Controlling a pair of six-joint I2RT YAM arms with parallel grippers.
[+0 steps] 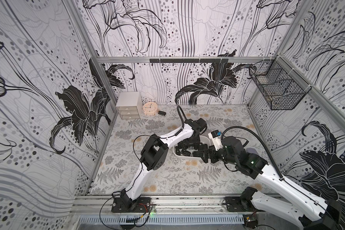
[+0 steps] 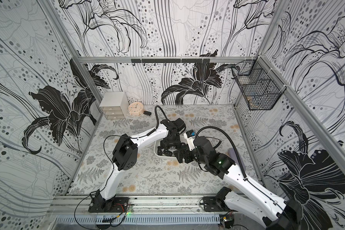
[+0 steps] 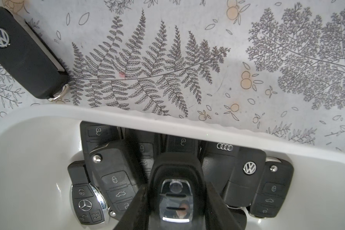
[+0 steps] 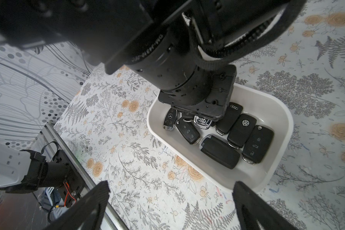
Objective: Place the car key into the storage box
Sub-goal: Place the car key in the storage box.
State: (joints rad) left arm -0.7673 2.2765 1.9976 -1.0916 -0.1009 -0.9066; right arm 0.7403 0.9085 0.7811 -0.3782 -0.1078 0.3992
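Note:
The black car key [image 3: 176, 201] hangs inside the white storage box's sides, so the robot's left gripper should keep going toward the last keys by the open part of the storage box's bottom and let go there.
My left gripper [image 3: 175, 201] is shut on a black car key [image 3: 175, 191] with a chrome face, and holds it low inside the white storage box [image 3: 127, 117]. The right wrist view shows that key [image 4: 201, 121] under the left gripper's body, among several black keys lying in the box [image 4: 253, 173]. In both top views the box [image 1: 184, 156] [image 2: 163, 156] sits mid-table, largely covered by the two arms. My right gripper [image 4: 170, 201] stands open and empty above the table, just off the box's near corner.
A black VW key [image 3: 22, 51] lies on the table just outside the box. At the back left stand a grey drawer cabinet [image 1: 128, 105], a round clock [image 1: 150, 109] and another black key fob [image 1: 161, 113]. A wire basket [image 1: 277, 89] hangs on the right wall.

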